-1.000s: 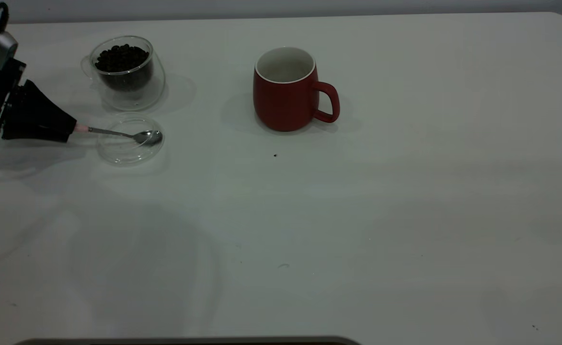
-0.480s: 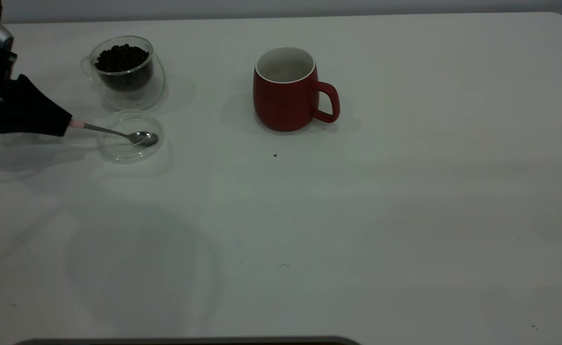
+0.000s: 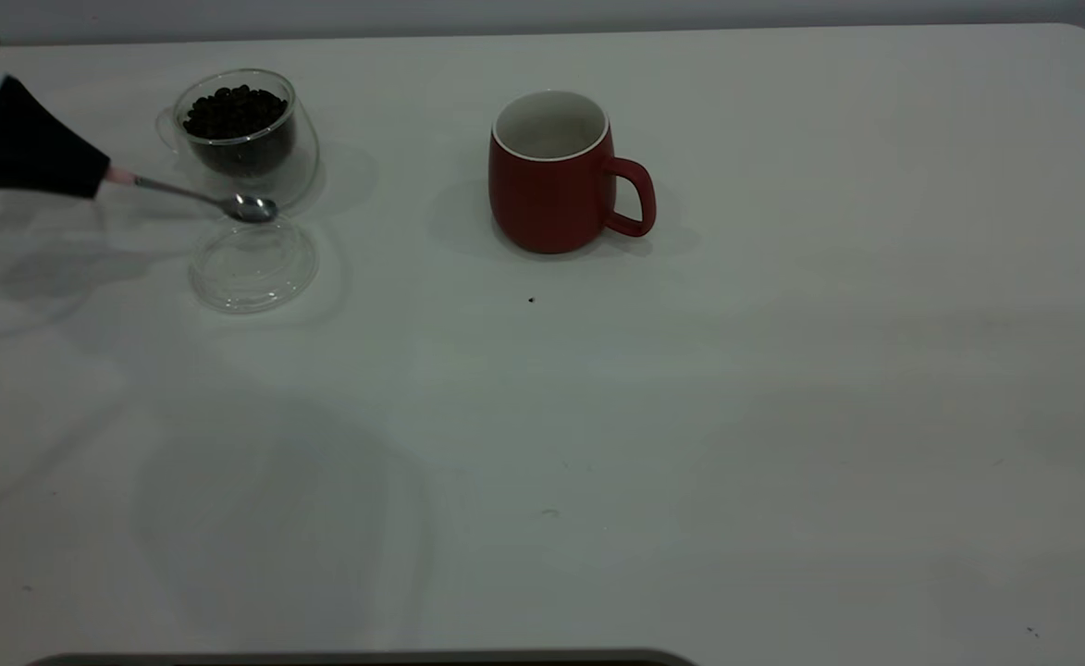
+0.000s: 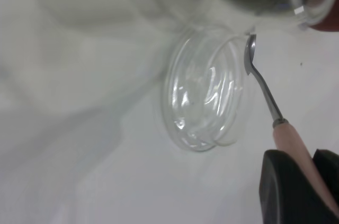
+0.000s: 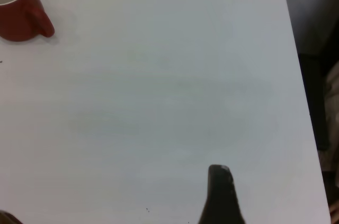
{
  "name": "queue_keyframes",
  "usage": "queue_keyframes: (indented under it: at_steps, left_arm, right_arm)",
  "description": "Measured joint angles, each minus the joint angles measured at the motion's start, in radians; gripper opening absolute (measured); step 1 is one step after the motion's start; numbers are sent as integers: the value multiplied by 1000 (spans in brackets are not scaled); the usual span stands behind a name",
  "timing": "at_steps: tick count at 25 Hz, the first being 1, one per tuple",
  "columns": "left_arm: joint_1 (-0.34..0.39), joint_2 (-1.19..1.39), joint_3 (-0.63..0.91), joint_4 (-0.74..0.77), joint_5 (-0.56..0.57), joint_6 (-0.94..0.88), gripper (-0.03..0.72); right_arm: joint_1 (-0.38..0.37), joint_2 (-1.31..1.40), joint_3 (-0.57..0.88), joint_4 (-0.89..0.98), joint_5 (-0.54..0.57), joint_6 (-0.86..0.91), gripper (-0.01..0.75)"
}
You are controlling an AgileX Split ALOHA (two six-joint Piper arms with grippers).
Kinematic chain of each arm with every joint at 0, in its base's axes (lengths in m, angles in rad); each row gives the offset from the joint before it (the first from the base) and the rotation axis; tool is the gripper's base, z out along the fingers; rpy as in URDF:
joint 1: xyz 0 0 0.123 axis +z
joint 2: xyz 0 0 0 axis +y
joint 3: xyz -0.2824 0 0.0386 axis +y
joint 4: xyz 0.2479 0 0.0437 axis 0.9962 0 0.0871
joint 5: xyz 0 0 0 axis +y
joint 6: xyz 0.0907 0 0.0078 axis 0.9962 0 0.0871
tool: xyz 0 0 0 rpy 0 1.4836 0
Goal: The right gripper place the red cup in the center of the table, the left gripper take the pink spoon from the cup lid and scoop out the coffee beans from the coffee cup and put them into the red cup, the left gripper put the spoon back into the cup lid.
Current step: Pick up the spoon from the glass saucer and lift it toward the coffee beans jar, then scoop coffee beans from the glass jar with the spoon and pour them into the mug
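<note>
I should move my left gripper outward and lift the pink spoon's bowl (image 3: 251, 209) before dipping it into the coffee beans (image 3: 235, 113), because it hangs over the cup lid, lower than the coffee cup's rim.
My left gripper (image 3: 98, 176) is at the table's far left, shut on the pale pink handle of the pink spoon (image 3: 228, 202). The spoon is held in the air, its silver bowl over the far rim of the cup lid (image 3: 252, 268), in front of the coffee cup (image 3: 255, 176). The lid is empty. The coffee beans (image 3: 232, 111) fill the coffee cup. The red cup (image 3: 551, 190) stands upright near the table's middle back, handle to the right. In the left wrist view the spoon (image 4: 260, 83) is held up beside the lid (image 4: 204, 91). My right gripper (image 5: 111, 190) is open, far from the red cup (image 5: 18, 17).
The white table (image 3: 690, 416) has a few dark specks, one (image 3: 531, 299) in front of the red cup. The right wrist view shows the table's edge (image 5: 304, 102) with dark floor beyond it.
My left gripper has risen and drawn back to the left with the spoon. The spoon's bowl has left the lid's inside and now hangs over the lid's far rim.
</note>
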Motion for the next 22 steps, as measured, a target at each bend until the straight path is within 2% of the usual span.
queue_keyframes:
  at_steps: [9,17,22]
  left_arm:
    - [-11,-51,-5,9,10,-59,123]
    - [-101,-84,-6,10,10,-92,123]
    - [-107,-134,-39,-9,13,-92,123]
  right_arm:
    - [0,0,0,0,0,0,589]
    - [0,0,0,0,0,0,589]
    - [0,0,0,0,0,0,589]
